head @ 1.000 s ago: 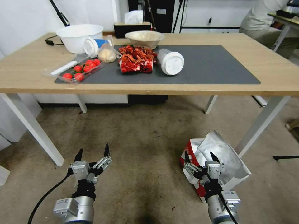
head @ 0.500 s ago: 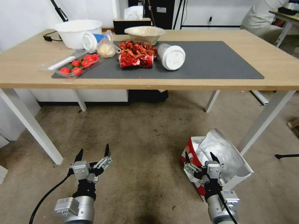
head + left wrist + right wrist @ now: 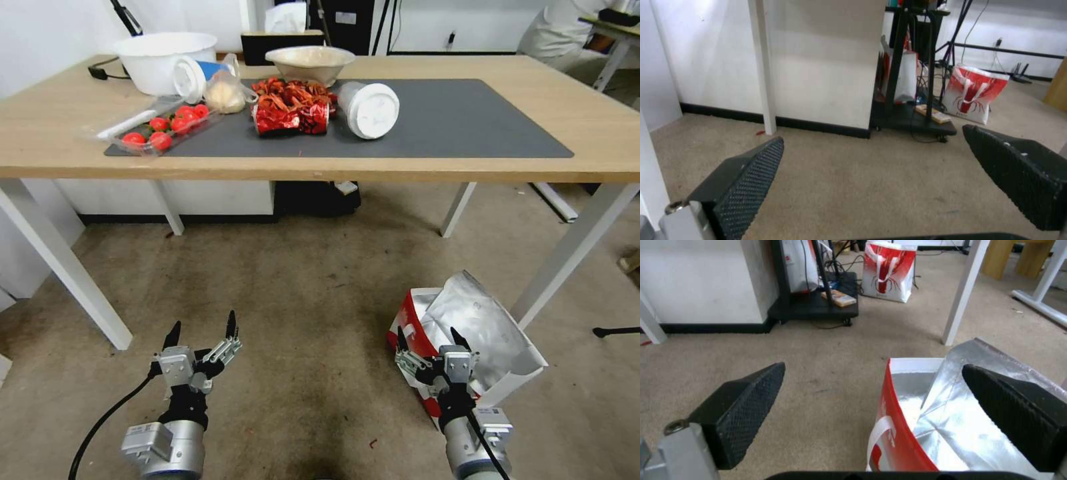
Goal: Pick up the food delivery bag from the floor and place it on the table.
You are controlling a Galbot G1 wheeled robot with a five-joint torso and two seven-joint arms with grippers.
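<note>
I see the silver foil lining (image 3: 479,320) standing wide open by itself, so the food delivery bag (image 3: 417,324) will stay open and boxy when I lift the bag's rim edge.
The food delivery bag (image 3: 490,343) stands on the carpet near the table's front right leg, red-sided with its silver foil lining open upward. My right gripper (image 3: 431,339) hovers over the bag's near left edge, open; in the right wrist view its gripper (image 3: 873,373) straddles the bag (image 3: 947,413), whose red side and white handle lie just below. My left gripper (image 3: 202,325) hangs open above bare carpet at the lower left, and between that gripper (image 3: 871,141) is only floor. The table (image 3: 600,113) with its dark grey mat (image 3: 467,120) stretches across the back.
On the table's left and middle lie a white basin (image 3: 157,57), a tomato tray (image 3: 157,127), a crushed red drink can (image 3: 290,110), a bowl (image 3: 310,61) and a tipped white cup (image 3: 370,110). White table legs (image 3: 573,247) stand beside the bag. Another red-and-white bag (image 3: 888,271) sits far behind.
The whole head picture has shifted: the table sits higher and nearer, so the camera has moved down. Both grippers stay open in the same pose, the right one still over the bag.
</note>
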